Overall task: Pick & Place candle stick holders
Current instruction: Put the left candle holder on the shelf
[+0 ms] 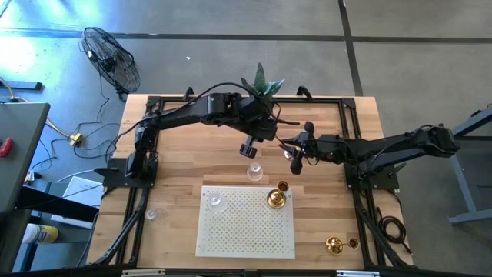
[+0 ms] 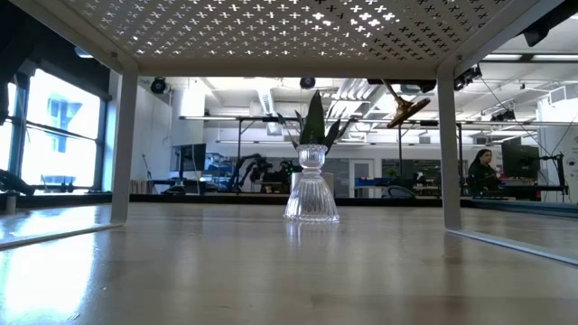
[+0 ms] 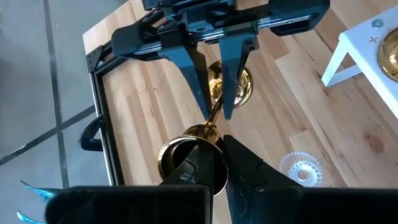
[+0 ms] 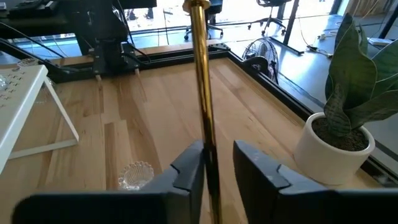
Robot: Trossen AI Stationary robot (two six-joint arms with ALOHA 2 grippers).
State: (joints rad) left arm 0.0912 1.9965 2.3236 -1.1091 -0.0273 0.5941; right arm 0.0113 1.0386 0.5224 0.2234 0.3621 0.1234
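Next, my right gripper closes on the thin stem [image 3: 216, 114] and takes the holder over to the rack, because my left gripper is pinching the gold holder's hollow end [image 3: 179, 150].
A gold candle stick holder [image 3: 212, 118] hangs in the air over the table's middle, between my two grippers. My left gripper [image 3: 222, 146] is shut on its wide hollow end. My right gripper [image 4: 219, 155] is open; its fingers stand close on either side of the thin stem [image 4: 204, 93], the round gold end [image 3: 239, 87] just behind them. A clear glass holder [image 1: 254, 171] stands on its base on the table below. On the white perforated rack [image 1: 246, 238] stand another gold holder [image 1: 277, 198] and a glass one [image 1: 215, 201]. My left gripper pinches the gold holder at its wide hollow end [image 3: 186, 146], where the stem joins it. One finger [image 3: 202, 168] lies over the hollow and the other outside it. The holder is lifted clear, and its stem runs away from the fingers toward my right gripper. My right gripper has one finger [image 4: 189, 165] right at the stem and the other standing apart; I cannot tell whether it touches.
A white pot with a green plant [image 1: 261, 81] stands at the far edge, close to my left arm. A gold holder [image 1: 334, 245] stands at the near right and a glass one [image 1: 151, 214] at the near left. Black frames run along both table sides.
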